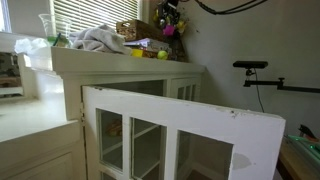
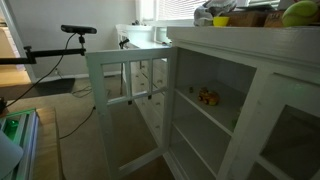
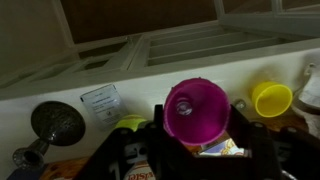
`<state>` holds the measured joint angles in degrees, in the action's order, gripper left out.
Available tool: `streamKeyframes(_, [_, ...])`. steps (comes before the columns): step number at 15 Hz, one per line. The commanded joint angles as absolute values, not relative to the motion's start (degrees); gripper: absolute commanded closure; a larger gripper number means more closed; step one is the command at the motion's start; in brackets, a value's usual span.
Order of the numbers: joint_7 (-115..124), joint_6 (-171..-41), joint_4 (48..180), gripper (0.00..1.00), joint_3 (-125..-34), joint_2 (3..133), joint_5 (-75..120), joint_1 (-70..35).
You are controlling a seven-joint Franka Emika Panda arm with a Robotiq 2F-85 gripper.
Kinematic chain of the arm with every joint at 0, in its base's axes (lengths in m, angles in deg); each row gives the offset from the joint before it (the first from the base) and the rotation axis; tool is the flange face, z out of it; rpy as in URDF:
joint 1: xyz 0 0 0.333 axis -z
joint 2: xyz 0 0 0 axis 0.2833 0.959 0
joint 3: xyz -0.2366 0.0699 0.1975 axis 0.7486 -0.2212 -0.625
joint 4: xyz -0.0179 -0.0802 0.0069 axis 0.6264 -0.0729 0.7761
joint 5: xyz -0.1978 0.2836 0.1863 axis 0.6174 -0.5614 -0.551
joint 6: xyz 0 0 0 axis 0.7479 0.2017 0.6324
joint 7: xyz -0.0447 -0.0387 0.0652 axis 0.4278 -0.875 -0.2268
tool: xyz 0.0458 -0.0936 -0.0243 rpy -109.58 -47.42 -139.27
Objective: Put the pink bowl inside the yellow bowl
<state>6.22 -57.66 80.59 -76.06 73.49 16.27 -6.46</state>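
Observation:
The pink bowl [image 3: 196, 110] is hanging on the goblet's side of the yellow bowl. My gripper should move it toward the cloth until it is over the yellow bowl [image 3: 271, 98], and only then lower it.
In the wrist view my gripper [image 3: 200, 128] is shut on the pink bowl [image 3: 195, 108], a small magenta bowl seen from above between the two dark fingers and held off the surface. The yellow bowl [image 3: 272, 98] sits empty on the white cabinet top, to the right of the pink bowl and clear of it. A small yellow shape on the cabinet top in both exterior views [image 1: 138, 53] [image 2: 220, 20] may be that bowl. The gripper and the pink bowl show at the top of the first exterior view, above the cabinet top.
A dark metal goblet [image 3: 55, 122], a white card [image 3: 100, 102] and a yellow-green object [image 3: 130, 124] lie left of the gripper. A printed packet [image 3: 215, 148] lies under it. An open white cabinet door [image 1: 180, 130] sticks out; cloth [image 1: 98, 40] and a wicker basket [image 1: 135, 30] sit on top.

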Motion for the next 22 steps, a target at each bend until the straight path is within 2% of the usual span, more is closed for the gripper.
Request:
streamKeyframes(1, [7.12,-54.61,78.80,0.63,-76.73,73.86,12.64,-5.56])
streamKeyframes(10, [6.97,-57.17,81.76,0.63,-80.40,74.62,11.74,-8.61])
streamKeyframes(22, [5.85,-68.76,82.77,0.63,-82.93,80.19,12.76,-10.60])
